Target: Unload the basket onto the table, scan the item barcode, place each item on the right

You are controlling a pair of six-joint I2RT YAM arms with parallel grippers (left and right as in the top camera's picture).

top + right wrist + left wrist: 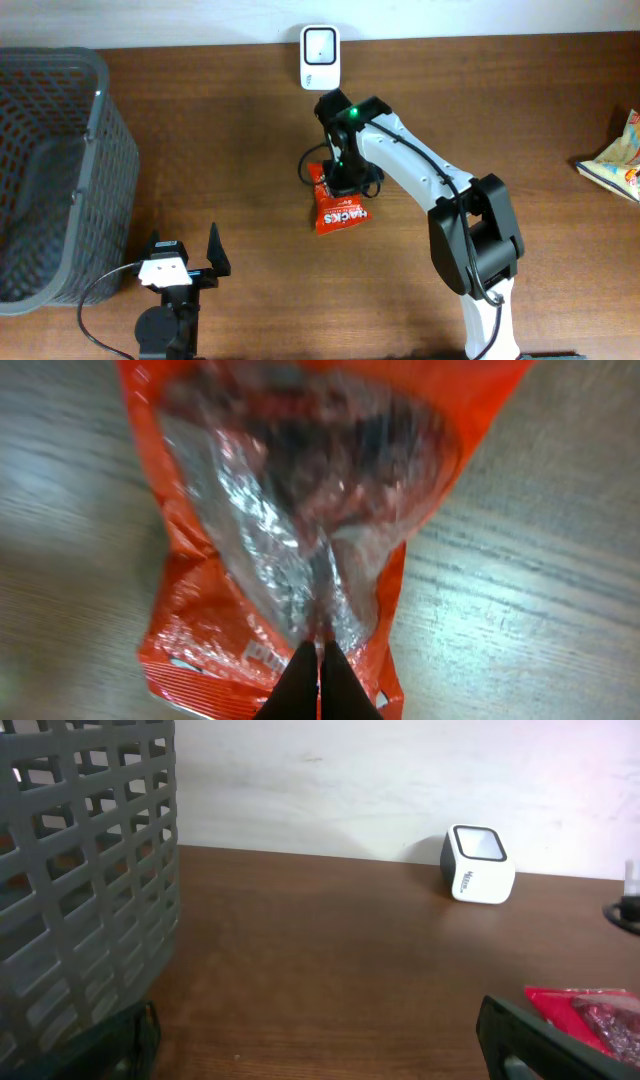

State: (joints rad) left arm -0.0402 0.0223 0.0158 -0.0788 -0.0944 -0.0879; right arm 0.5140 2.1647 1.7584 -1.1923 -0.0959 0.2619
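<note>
My right gripper's closed fingers are pinching only a thin fold of film. Next, I open them, go down lower with the fingers wide apart, and gather the red snack packet's clear window.
A red snack packet lies on the brown table, a little in front of the white barcode scanner. My right gripper stands over the packet's far end. In the right wrist view its fingers are pressed together on the packet's shiny film, so the right gripper is shut but holds only a thin fold. My left gripper sits near the front left, open, with only bare table between its fingers. The left wrist view shows the left gripper wide apart, the scanner at the back and the packet at the right.
A tall grey mesh basket fills the left side and looms close in the left wrist view. Another snack bag, yellow and white, lies at the table's right edge. A wall runs behind the scanner.
</note>
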